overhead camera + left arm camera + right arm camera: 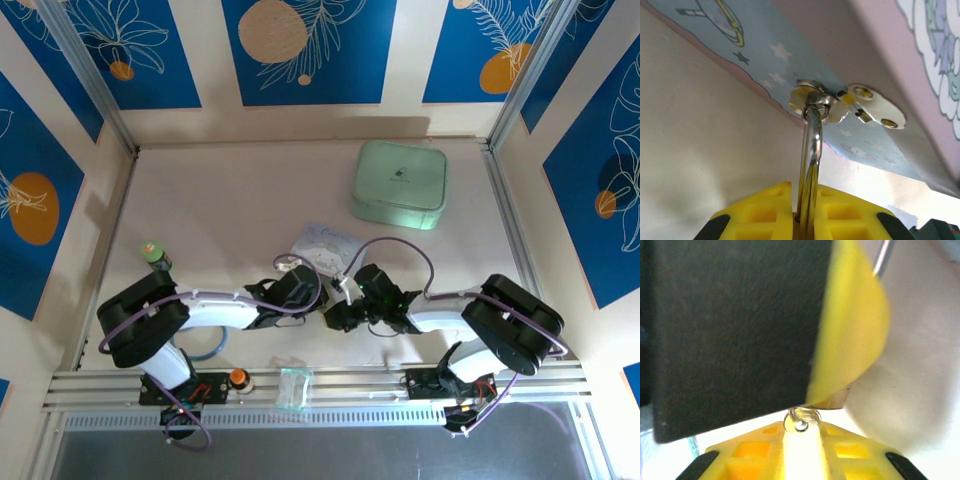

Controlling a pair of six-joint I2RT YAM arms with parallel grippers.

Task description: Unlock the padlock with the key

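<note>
My left gripper is holding the padlock's body while the tin itself stands unheld. Next, the left gripper opens, moves away from the padlock (813, 135) and steadies the tin's side (305, 246).
My left gripper (807, 210) is shut on the padlock's brass body, whose silver shackle (811, 145) rises through a metal loop on the hasp (815, 100) of the pale blue cartoon tin (790, 55). In the right wrist view a strip of the padlock's brass body (836, 401) shows under the left gripper's yellow finger (855, 330). The key (802, 420) hangs from the lock's underside, and its round head rests at the tips of my right gripper (801, 434). That gripper's fingers stand slightly apart with a bright gap between them. From above, both grippers (310, 298) (340, 312) meet at mid-table.
A mint-green square box (400, 183) sits at the back right. A green-capped bottle (152, 252) stands behind the left arm. Along the front rail are an orange knob (238, 377) and a clear plastic piece (293, 387). Blue tubing (215, 345) curls by the left base.
</note>
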